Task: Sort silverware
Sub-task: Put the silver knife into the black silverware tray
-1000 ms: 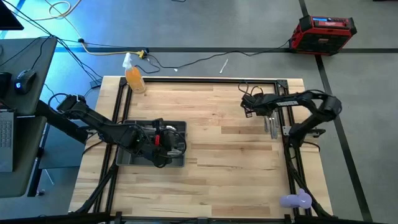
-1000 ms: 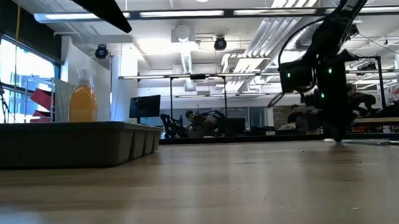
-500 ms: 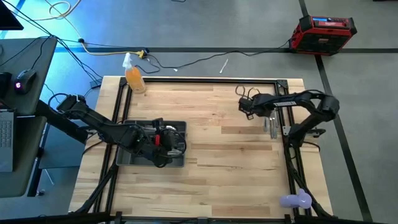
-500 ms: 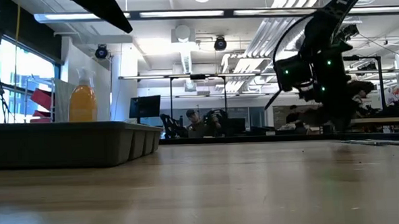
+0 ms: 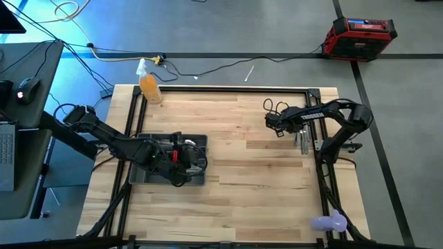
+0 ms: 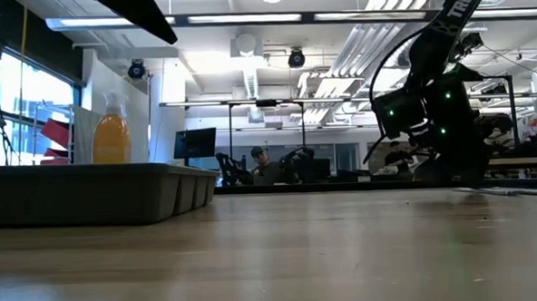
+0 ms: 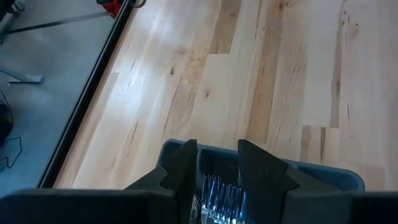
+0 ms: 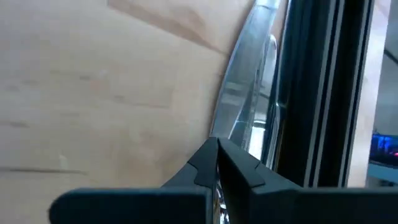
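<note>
Next, I drag one knife onto the open wood with my right gripper first, because the silverware lies bunched against the black rail, far from my left gripper.
Several pieces of silverware lie side by side on the wood at the table's right edge, along the black rail; they show as long shiny strips in the right wrist view. My right gripper is shut and points steeply down at their far end. The dark grey tray stands at the table's left. My left gripper hangs over it, open, and fork tines in the tray show through the gap. My right gripper's shut fingertips stand right at the end of the silverware. The fingers themselves hide the spot, so whether they touch or hold a piece I cannot tell.
A spray bottle of orange liquid stands at the far left corner. A purple object lies at the near right corner. Bare wood stretches between the tray and the silverware. Black frame rails edge the table.
My right gripper has tipped and rolled above the silverware, its wrist swinging a little toward the table's left, and it has stayed shut. The silverware on the table has kept its place.
</note>
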Robot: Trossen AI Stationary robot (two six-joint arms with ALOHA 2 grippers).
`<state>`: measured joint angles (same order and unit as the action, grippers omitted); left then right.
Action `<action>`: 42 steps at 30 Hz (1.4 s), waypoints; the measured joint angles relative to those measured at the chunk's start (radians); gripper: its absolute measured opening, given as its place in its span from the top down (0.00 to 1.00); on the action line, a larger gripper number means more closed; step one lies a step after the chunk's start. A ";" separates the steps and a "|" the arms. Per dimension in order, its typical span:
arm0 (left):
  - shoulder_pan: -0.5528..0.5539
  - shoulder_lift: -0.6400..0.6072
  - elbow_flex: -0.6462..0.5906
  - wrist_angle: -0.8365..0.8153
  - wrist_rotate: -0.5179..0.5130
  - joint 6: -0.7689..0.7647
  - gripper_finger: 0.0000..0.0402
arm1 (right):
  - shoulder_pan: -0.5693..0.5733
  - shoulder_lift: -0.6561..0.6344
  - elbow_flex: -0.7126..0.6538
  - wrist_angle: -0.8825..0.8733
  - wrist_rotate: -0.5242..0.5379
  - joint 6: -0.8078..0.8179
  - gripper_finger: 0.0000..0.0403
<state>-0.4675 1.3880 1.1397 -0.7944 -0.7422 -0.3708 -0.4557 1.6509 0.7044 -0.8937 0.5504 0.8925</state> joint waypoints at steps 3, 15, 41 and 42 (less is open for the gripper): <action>0.000 0.000 0.000 0.006 0.000 -0.002 0.75 | 0.053 0.000 0.001 0.002 -0.025 0.006 1.00; 0.017 0.067 0.000 0.145 0.032 0.091 0.75 | 0.324 -0.004 0.067 -0.155 -0.139 0.143 1.00; 0.062 0.150 0.000 0.150 0.076 0.131 0.75 | 0.338 -0.007 0.039 -0.042 -0.160 0.094 1.00; 0.062 0.150 0.000 0.153 0.077 0.135 0.75 | 0.363 -0.007 0.058 -0.032 -0.174 0.093 1.00</action>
<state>-0.4057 1.5375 1.1393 -0.6412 -0.6653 -0.2357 -0.0927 1.6442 0.7619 -0.9259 0.3767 0.9859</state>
